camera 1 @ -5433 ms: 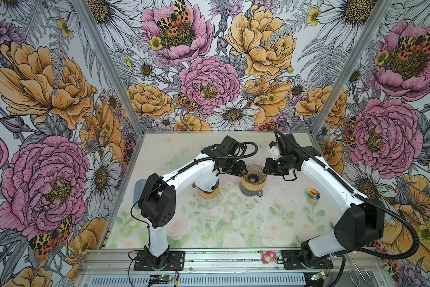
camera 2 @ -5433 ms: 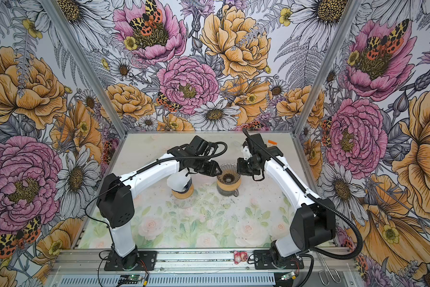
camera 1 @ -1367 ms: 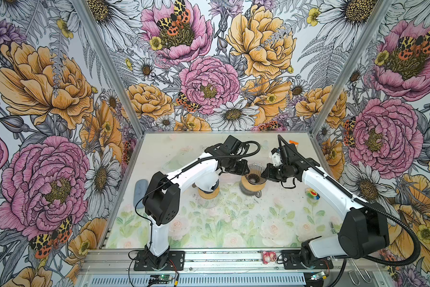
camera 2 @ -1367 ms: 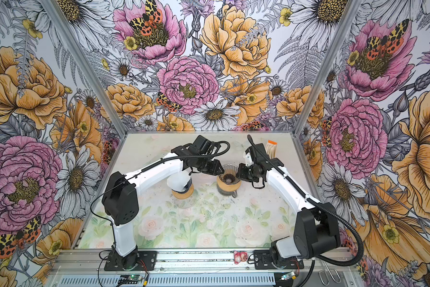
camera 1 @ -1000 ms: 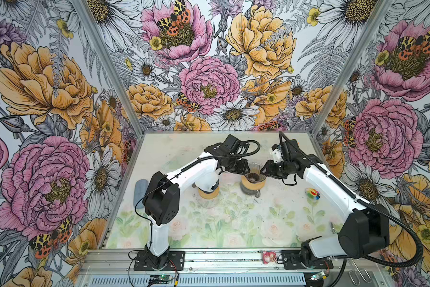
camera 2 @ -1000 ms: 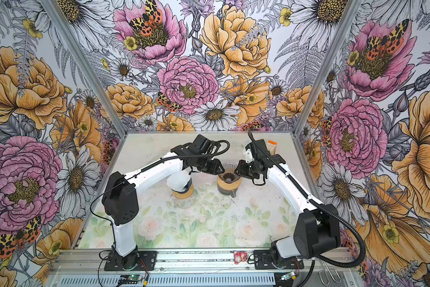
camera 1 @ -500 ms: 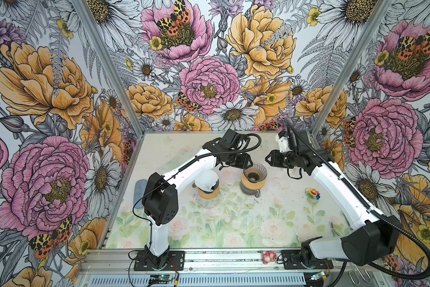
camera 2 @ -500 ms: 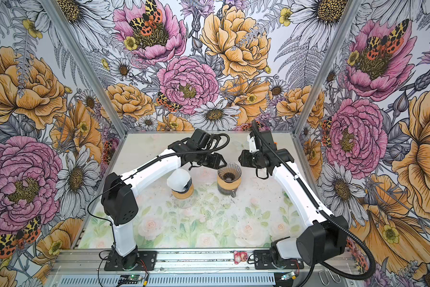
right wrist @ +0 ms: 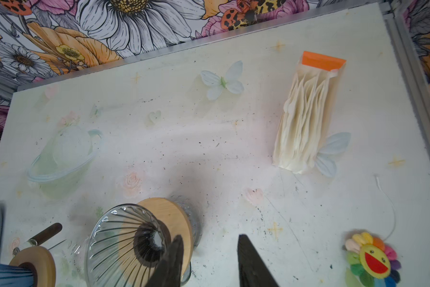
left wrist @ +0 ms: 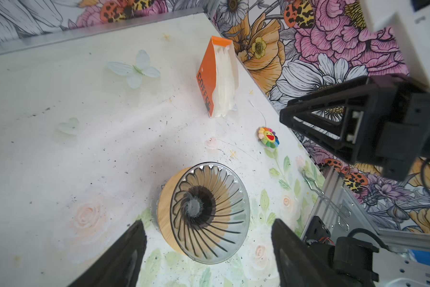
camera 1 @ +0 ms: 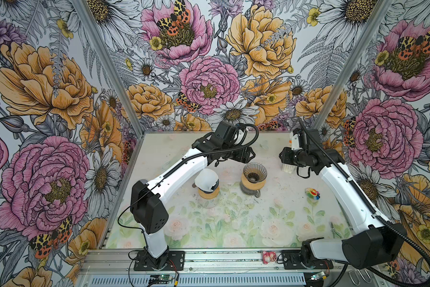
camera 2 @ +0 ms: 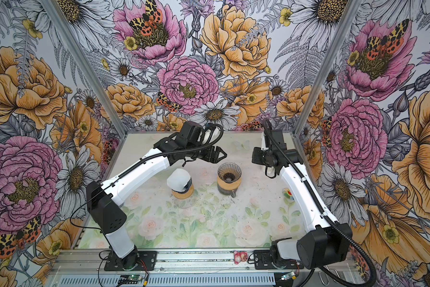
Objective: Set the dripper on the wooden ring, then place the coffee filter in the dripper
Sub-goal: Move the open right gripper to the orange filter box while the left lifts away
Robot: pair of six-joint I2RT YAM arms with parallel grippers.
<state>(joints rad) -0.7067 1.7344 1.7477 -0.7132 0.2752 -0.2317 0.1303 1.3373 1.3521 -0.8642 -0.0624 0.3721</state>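
The white coffee filters sit in the orange holder (right wrist: pixel 323 61), well away from my left gripper, so I should reach my right gripper down to the filters' near edges (right wrist: pixel 291 160).
The glass dripper (camera 1: pixel 255 172) (camera 2: pixel 229 171) stands empty on its wooden collar mid-table. In the left wrist view the dripper (left wrist: pixel 209 213) lies below and between my fingers. My left gripper (camera 1: pixel 249 154) (left wrist: pixel 206 238) hovers just behind it, open, holding nothing. White coffee filters stand stacked in an orange holder (left wrist: pixel 217 79) (right wrist: pixel 305 119) at the back right. My right gripper (camera 1: pixel 283 159) (right wrist: pixel 209 253) hangs short of that stack (camera 1: pixel 287 169), to its front left, open and empty, with the dripper (right wrist: pixel 129 243) off to one side.
A second wooden-collared stand topped by a white paper cone (camera 1: pixel 206 179) (camera 2: pixel 179 181) sits left of the dripper, under my left forearm. A rainbow flower toy (camera 1: pixel 312 192) (right wrist: pixel 371 258) lies to the right. A metal tool (camera 1: pixel 334 229) lies front right. Side walls stand close.
Both grippers have drawn away from the dripper. The left has opened wide and lifted back. The right has swung up and back right toward the filter stack. The dripper stays empty.
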